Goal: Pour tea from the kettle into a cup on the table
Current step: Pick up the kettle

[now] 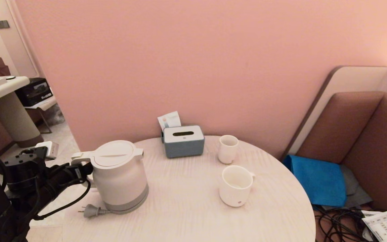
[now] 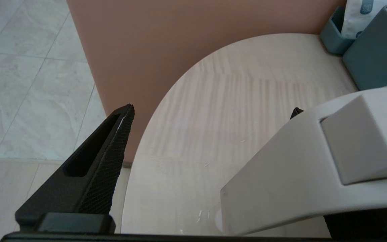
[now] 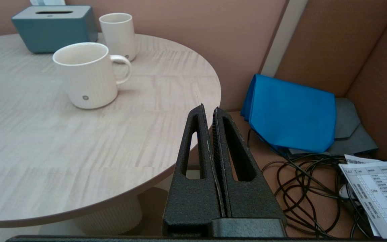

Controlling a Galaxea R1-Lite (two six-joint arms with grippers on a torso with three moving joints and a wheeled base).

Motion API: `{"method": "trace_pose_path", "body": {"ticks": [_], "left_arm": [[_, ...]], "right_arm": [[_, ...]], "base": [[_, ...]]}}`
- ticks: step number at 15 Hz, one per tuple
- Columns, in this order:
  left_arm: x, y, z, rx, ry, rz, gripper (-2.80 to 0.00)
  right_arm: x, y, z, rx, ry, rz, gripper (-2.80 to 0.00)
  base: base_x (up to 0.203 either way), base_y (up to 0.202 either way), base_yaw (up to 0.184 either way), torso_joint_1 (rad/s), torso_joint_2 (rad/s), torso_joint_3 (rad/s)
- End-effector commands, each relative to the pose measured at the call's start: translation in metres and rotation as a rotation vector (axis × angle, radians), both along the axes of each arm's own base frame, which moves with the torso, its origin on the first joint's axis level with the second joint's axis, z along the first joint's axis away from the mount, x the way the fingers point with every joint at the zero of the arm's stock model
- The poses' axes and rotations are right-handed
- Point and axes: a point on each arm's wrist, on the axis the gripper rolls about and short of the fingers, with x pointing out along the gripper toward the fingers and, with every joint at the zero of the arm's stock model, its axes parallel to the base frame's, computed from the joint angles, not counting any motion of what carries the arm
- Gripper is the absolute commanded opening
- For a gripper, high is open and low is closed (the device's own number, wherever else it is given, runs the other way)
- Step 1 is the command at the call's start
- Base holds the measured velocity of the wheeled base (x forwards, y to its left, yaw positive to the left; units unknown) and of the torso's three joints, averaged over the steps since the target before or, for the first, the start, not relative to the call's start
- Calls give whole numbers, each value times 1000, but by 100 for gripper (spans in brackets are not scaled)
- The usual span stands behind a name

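Note:
The white kettle (image 1: pixel 119 177) will come away and the base and plug will stay behind when I lift it, because the plug's cord joins (image 1: pixel 108 211) a thin grey base.
The white kettle (image 1: pixel 119 178) stands upright near the left edge of the round table (image 1: pixel 186 215), lid on, its loop handle (image 2: pixel 301 168) pointing left. My left gripper (image 1: pixel 82 169) is open at that handle. In the left wrist view (image 2: pixel 212 109) the handle lies between the fingers, close against the one it mostly hides and apart from the other. The wide white cup (image 1: pixel 235 186) with its side handle stands right of centre (image 3: pixel 86 77). No tea shows. My right gripper (image 3: pixel 208 109) is shut on nothing, raised beside the table's right edge.
A grey-and-white tissue box (image 1: pixel 183 141) and a narrower handleless cup (image 1: pixel 228 149) stand at the back. The kettle's plug (image 1: pixel 92 211) lies by its base. A blue cloth (image 1: pixel 319 179), black cables (image 3: pixel 307 181) and a printed sheet (image 3: pixel 381 191) lie on the bench at the right.

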Motion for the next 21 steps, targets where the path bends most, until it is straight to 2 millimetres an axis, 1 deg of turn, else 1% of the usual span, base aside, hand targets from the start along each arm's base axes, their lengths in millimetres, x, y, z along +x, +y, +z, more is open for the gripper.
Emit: {"method": "trace_pose_path", "body": {"ticks": [1, 3, 5, 6, 11, 17, 21], "left_arm": [[-3, 0, 6, 1, -33, 1, 0], [-10, -1, 9, 9, -85, -1, 0], [-17, -2, 0, 5, -46, -2, 0], [-19, -2, 1, 5, -45, -3, 0], [-18, -2, 2, 6, -52, -1, 0], [-18, -4, 10, 18, -85, -8, 0], [-15, -3, 11, 21, -95, -6, 0]], "right_arm": [[0, 0, 0, 0, 1, 2, -280], [0, 0, 0, 0, 1, 1, -280], [0, 0, 0, 0, 1, 1, -280], [0, 0, 0, 0, 1, 1, -280], [0, 0, 0, 0, 1, 1, -280], [0, 0, 0, 0, 1, -1, -280], [0, 0, 0, 0, 1, 1, -280]], "base": [[0, 0, 0, 0, 0, 0], [0, 0, 0, 0, 0, 0], [0, 0, 0, 0, 0, 0], [0, 0, 0, 0, 0, 0], [0, 0, 0, 0, 0, 0], [0, 0, 0, 0, 0, 0], [0, 0, 0, 0, 0, 0]]}}
